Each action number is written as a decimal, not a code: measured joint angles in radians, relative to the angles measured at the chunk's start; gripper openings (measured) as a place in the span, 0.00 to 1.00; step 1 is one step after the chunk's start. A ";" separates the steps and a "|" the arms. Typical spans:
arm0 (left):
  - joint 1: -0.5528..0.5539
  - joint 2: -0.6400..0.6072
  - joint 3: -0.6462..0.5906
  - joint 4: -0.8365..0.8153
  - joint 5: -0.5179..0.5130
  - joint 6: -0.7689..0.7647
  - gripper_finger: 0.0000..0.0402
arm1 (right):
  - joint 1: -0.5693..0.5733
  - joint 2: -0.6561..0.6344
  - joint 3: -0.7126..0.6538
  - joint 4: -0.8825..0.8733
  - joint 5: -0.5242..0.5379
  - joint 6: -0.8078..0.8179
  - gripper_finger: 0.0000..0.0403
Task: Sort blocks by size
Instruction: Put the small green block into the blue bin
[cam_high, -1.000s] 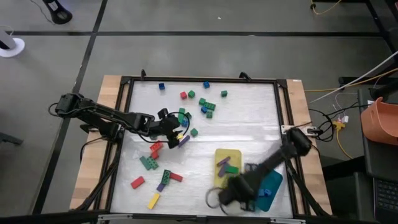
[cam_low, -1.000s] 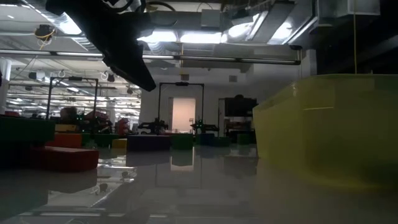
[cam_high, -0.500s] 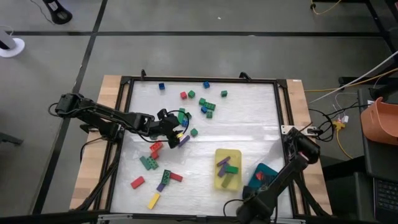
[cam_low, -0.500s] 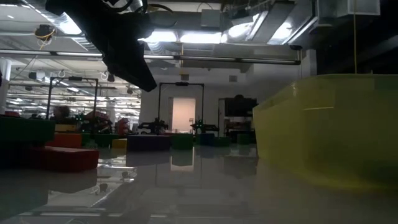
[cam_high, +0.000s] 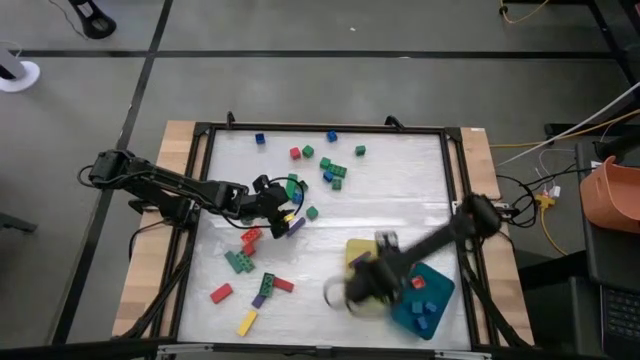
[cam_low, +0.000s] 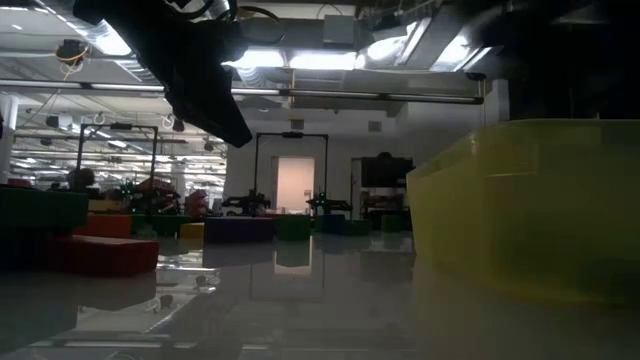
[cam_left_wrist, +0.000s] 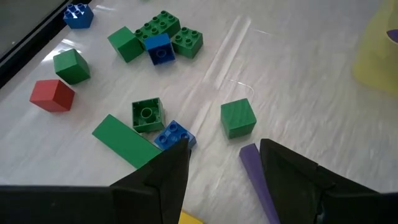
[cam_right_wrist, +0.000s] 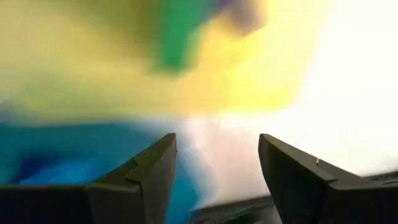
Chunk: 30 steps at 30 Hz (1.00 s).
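My right gripper goes on, since the small green cube (cam_high: 325, 162) at the far green brick's end has open sides, until it reaches that cube and closes across it.
Many small blocks lie flat on the white table: a far group (cam_high: 333, 172), a near-left group (cam_high: 246, 262), and more around my left gripper. My left gripper (cam_high: 290, 218) is open and low over the table's middle left. In the left wrist view its fingers (cam_left_wrist: 224, 155) stand on either side of a long purple block (cam_left_wrist: 256, 177), with a blue brick (cam_left_wrist: 174, 134) and a green cube (cam_left_wrist: 238, 117) just ahead. My right gripper (cam_high: 346, 292) is open and empty (cam_right_wrist: 217, 146), blurred, at the right side of the yellow tray (cam_high: 352, 247), next to the teal tray. The teal tray (cam_high: 440, 295) holds small blocks.
The yellow tray holds a purple block (cam_high: 358, 260) and a green block (cam_high: 372, 272). Its wall fills the right of the low view (cam_low: 540, 210). A black frame (cam_high: 450, 170) rims the table. Open table surface lies between the far block group and the trays.
My right gripper has swung from near the table's near edge toward the far and left to the yellow tray's far right corner. It stays open.
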 joint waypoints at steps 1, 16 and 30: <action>0.000 0.000 0.000 0.000 0.000 -0.001 0.46 | -0.041 -0.007 0.000 0.001 0.060 -0.052 0.56; 0.002 0.000 0.000 0.002 -0.001 -0.006 0.46 | -0.708 -0.017 0.000 0.580 0.089 -0.501 0.56; 0.003 0.000 0.000 0.006 -0.010 -0.026 0.46 | -0.919 0.070 0.000 0.842 -0.109 -0.411 0.56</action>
